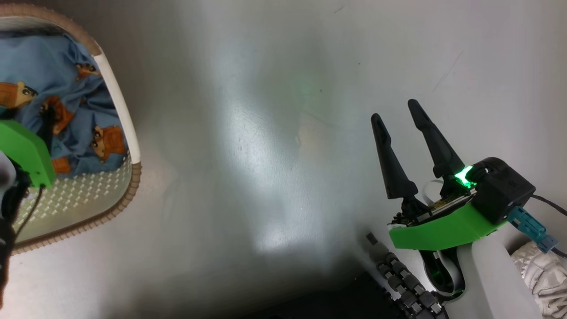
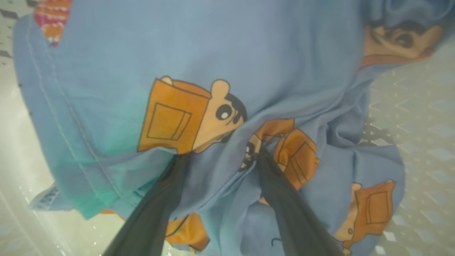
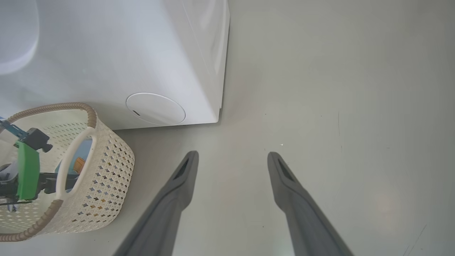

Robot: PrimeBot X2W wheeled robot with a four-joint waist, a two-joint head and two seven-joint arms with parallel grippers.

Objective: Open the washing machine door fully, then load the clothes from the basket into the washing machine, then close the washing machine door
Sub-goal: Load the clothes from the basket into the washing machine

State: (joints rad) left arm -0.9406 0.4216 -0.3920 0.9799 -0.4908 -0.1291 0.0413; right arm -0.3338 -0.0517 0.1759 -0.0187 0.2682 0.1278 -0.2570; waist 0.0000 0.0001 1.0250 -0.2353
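The light blue clothes (image 1: 43,59) will come up together and leave the basket empty when I lift them, because the same print (image 1: 108,142) runs across the heap.
The basket (image 1: 133,177) stands on the floor at the left, with the light blue clothes (image 1: 53,75) heaped inside. My left arm's green wrist mount (image 1: 24,150) hangs over them. In the left wrist view my left gripper (image 2: 220,156) is open; its fingertips (image 2: 174,170) are pressed into the folds of the clothes (image 2: 106,71), with a ridge of fabric between them. My right gripper (image 1: 394,110) is open and empty above bare floor. The right wrist view has the washing machine (image 3: 124,53) with its round flap (image 3: 155,108), right behind the basket (image 3: 106,170).
Glossy grey floor (image 1: 266,155) stretches between the basket and my right arm. A black ribbed cable chain (image 1: 398,270) and a white padded thing (image 1: 545,270) lie at the lower right. The machine's corner (image 3: 217,117) stands left of my right gripper (image 3: 231,156).
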